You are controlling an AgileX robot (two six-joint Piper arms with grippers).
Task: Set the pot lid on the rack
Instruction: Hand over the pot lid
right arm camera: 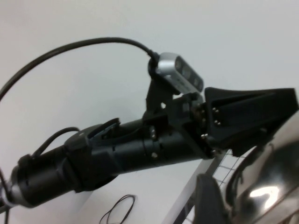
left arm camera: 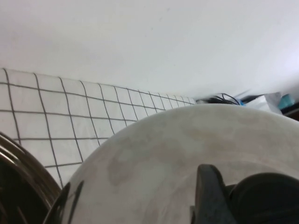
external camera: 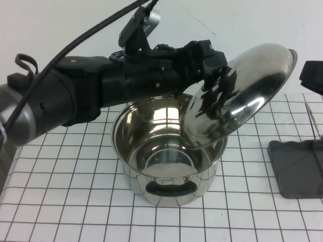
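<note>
The pot lid (external camera: 247, 93) sits in my left gripper by its knob, short of the rack, so my right gripper should grab the lid's far rim (external camera: 292, 61) and bring it there.
My left gripper (external camera: 216, 61) is shut on the black knob (left arm camera: 267, 198) of the pot lid (external camera: 242, 96). It holds the lid tilted in the air above the right side of the steel pot (external camera: 169, 151). In the high view the lid's shiny top faces the camera and the gripper hides the knob. In the left wrist view the domed top of the lid (left arm camera: 187, 154) fills the lower part. The rack (external camera: 298, 169) lies on the table at the right, with thin wire uprights (external camera: 313, 118). My right gripper (external camera: 313, 75) hangs at the right edge above the rack, beside the lid (right arm camera: 271, 186).
The table has a white cloth with a black grid (external camera: 60, 201). The pot has a black handle (external camera: 169, 190) facing the front. The left arm (right arm camera: 121, 154) reaches across above the pot. A white wall stands at the back.
</note>
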